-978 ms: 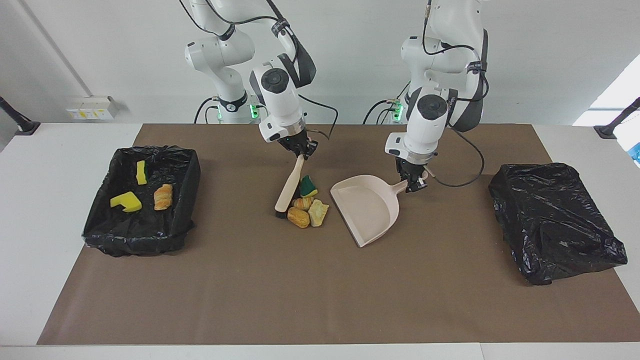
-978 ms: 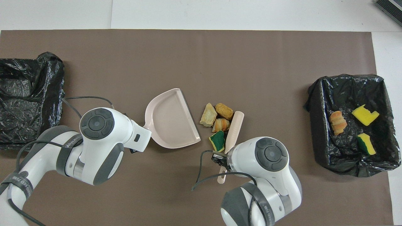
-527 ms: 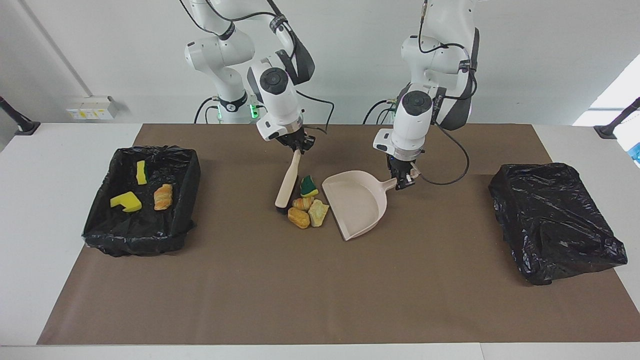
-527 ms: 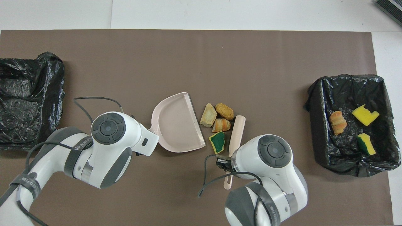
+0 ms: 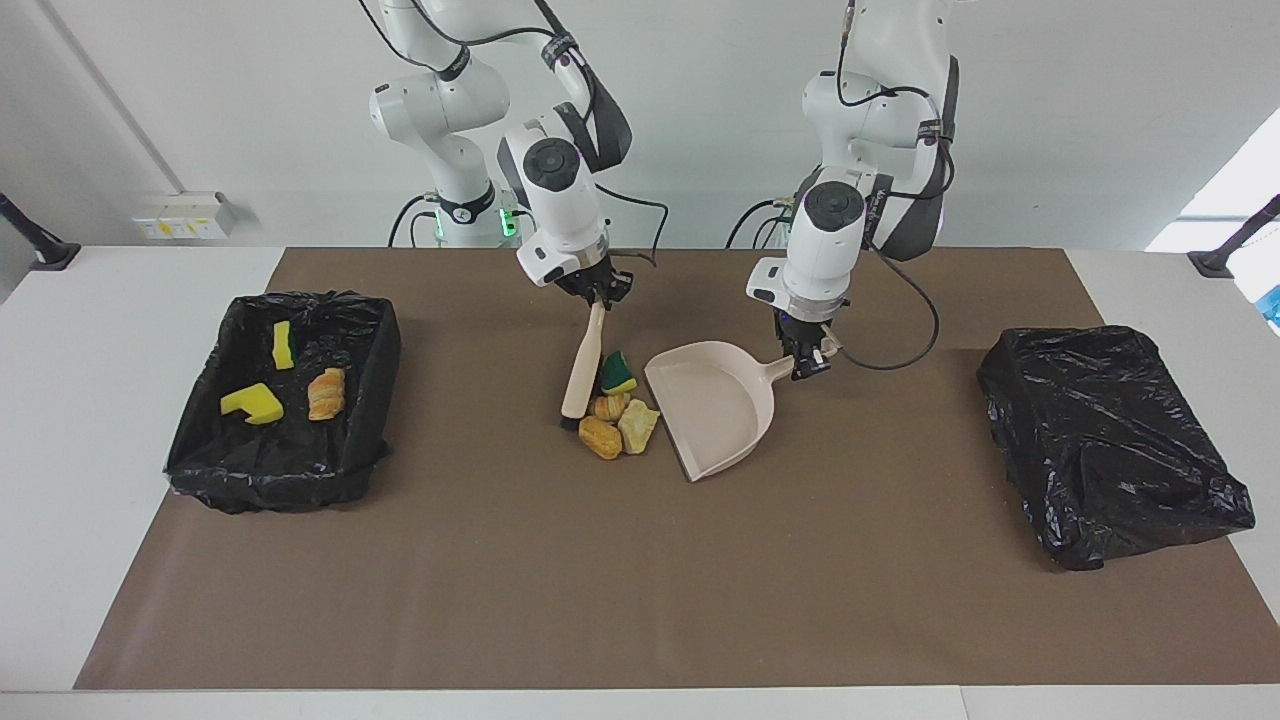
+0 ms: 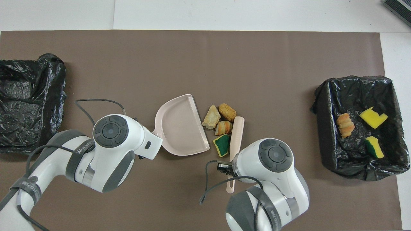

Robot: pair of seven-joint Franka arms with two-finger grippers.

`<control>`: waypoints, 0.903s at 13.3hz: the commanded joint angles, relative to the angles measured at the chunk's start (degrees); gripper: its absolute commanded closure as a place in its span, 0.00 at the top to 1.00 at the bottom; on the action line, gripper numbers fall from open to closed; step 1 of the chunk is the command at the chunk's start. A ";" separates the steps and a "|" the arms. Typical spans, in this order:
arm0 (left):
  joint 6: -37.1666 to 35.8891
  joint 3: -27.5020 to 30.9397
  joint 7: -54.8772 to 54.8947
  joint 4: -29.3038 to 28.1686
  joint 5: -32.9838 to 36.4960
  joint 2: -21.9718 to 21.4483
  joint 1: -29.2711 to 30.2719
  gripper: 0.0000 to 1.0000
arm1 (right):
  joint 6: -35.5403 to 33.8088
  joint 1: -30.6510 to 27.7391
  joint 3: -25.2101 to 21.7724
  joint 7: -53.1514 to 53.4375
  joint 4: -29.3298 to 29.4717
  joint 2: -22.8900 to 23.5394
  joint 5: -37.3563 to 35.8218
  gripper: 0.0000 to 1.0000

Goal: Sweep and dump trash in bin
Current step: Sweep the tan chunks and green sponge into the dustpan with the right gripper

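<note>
The orange-brown scrap point(image 6: 227, 112) sticks out beyond the brush's tip, so the robot's right gripper should pull back, reach farther out point(image 6: 242, 98) behind that scrap and sweep it into the dustpan.
Several trash scraps lie in a tight cluster mid-table: a green-topped one point(image 5: 618, 373) point(image 6: 221, 145), an orange striped one point(image 5: 607, 406) point(image 6: 223, 127), an orange-brown one point(image 5: 600, 437) point(image 6: 227, 112) and a tan one point(image 5: 637, 426) point(image 6: 211, 117). My right gripper point(image 5: 598, 293) is shut on the beige brush's point(image 5: 583, 365) point(image 6: 236, 134) handle; the bristles rest on the mat against the cluster. My left gripper point(image 5: 805, 358) is shut on the beige dustpan's point(image 5: 715, 405) point(image 6: 179, 128) handle; its lip touches the tan scrap. The arms partly hide both grippers from overhead.
A black-lined bin point(image 5: 270, 485) point(image 6: 353, 168) at the right arm's end holds three scraps, two yellow and one orange. A second black-lined bin point(image 5: 1110, 440) point(image 6: 25, 102) sits at the left arm's end. A brown mat point(image 5: 640, 580) covers the table.
The dustpan slid toward the scraps, then held still. The brush nudged the scraps slightly toward the pan's lip.
</note>
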 commanded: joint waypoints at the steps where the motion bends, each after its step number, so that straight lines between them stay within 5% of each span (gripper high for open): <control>1: 0.35 0.58 -0.98 0.46 1.21 -0.03 -0.64 0.00 | 0.55 3.66 0.04 -0.29 5.28 5.20 0.27 0.00; 6: 0.26 0.49 -1.50 0.46 1.21 -0.12 -0.64 0.00 | -2.33 5.70 0.56 -11.78 11.70 7.67 4.12 0.00; 8: 0.17 0.49 -1.85 0.46 1.21 -0.12 -0.64 0.00 | -9.07 3.87 0.13 -13.55 14.16 6.62 4.23 0.00; 12: 0.17 0.49 -1.94 0.46 1.21 -0.12 -0.64 0.00 | -15.96 -1.15 -0.31 -14.27 15.05 3.72 -7.15 0.00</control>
